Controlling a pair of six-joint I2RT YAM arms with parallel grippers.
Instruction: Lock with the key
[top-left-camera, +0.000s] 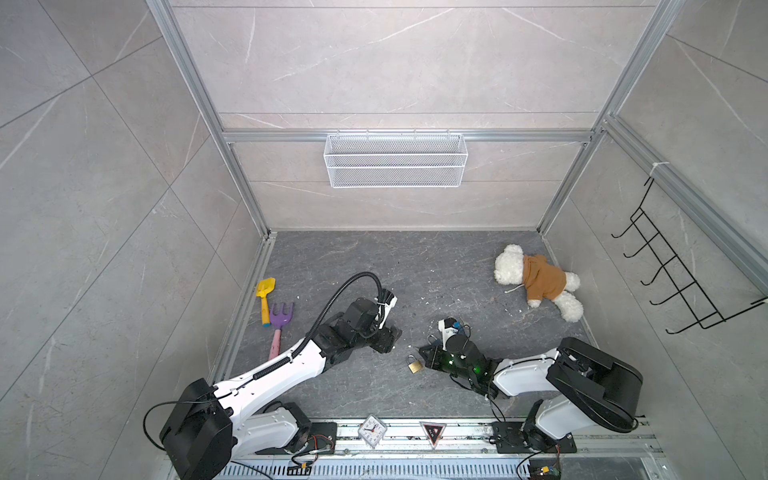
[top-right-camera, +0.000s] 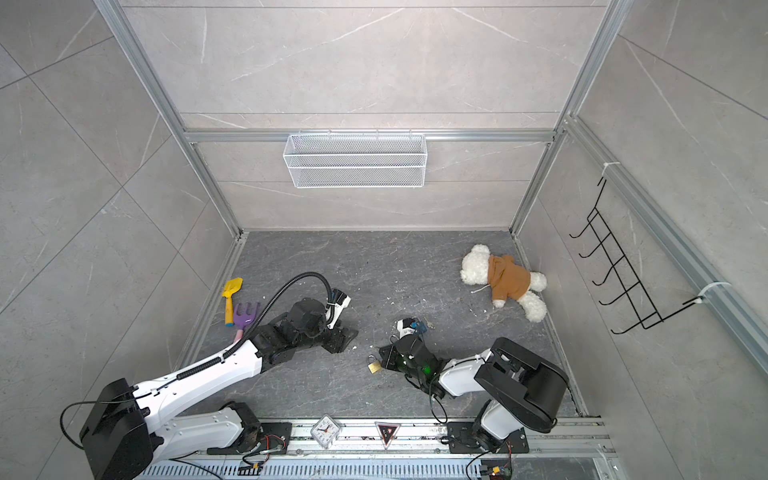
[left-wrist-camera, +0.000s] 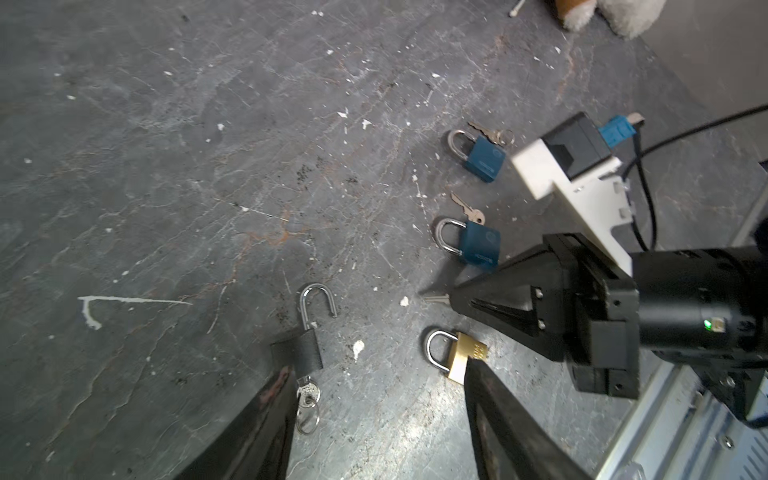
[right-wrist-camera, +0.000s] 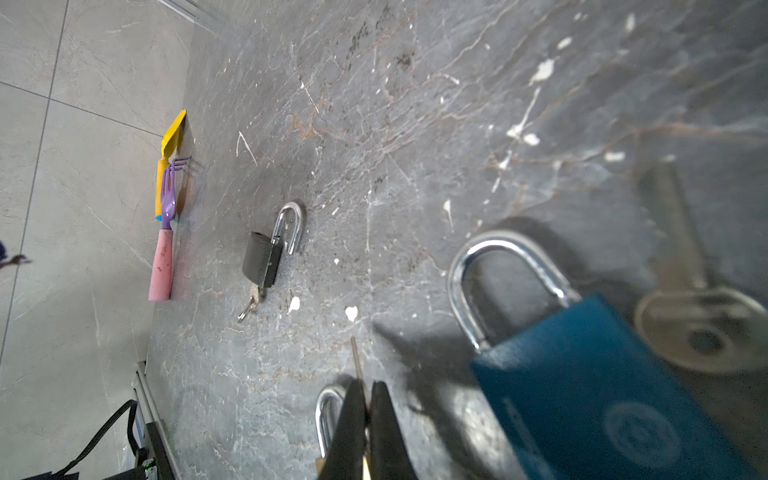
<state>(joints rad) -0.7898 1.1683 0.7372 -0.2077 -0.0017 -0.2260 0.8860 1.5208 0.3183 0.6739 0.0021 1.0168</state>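
The thin key (right-wrist-camera: 357, 361) is in my right gripper and the black padlock's shackle is open. I should put the key down by the brass padlock (left-wrist-camera: 466, 357) before I close that shackle.
A black padlock (left-wrist-camera: 305, 347) lies on the dark floor with its shackle swung open and a ringed key (left-wrist-camera: 307, 395) in its base. My left gripper (left-wrist-camera: 376, 370) is open above it, and the lock sits at one fingertip (left-wrist-camera: 278, 382). My right gripper (right-wrist-camera: 365, 395) is shut on a thin key (right-wrist-camera: 355, 361) whose blade sticks out past the tips. That blade (left-wrist-camera: 434, 298) points over the floor. Just below it lies a brass padlock (left-wrist-camera: 461, 357) with its shackle shut; it shows in both top views (top-left-camera: 414, 365) (top-right-camera: 374, 365).
Two blue padlocks (left-wrist-camera: 484, 160) (left-wrist-camera: 478, 245) lie near my right gripper, each with a loose key (left-wrist-camera: 467, 208) beside it. A teddy bear (top-left-camera: 536, 282) lies back right. A yellow shovel (top-left-camera: 264, 295) and a purple rake (top-left-camera: 280, 320) lie by the left wall. A wire basket (top-left-camera: 395, 160) hangs on the back wall.
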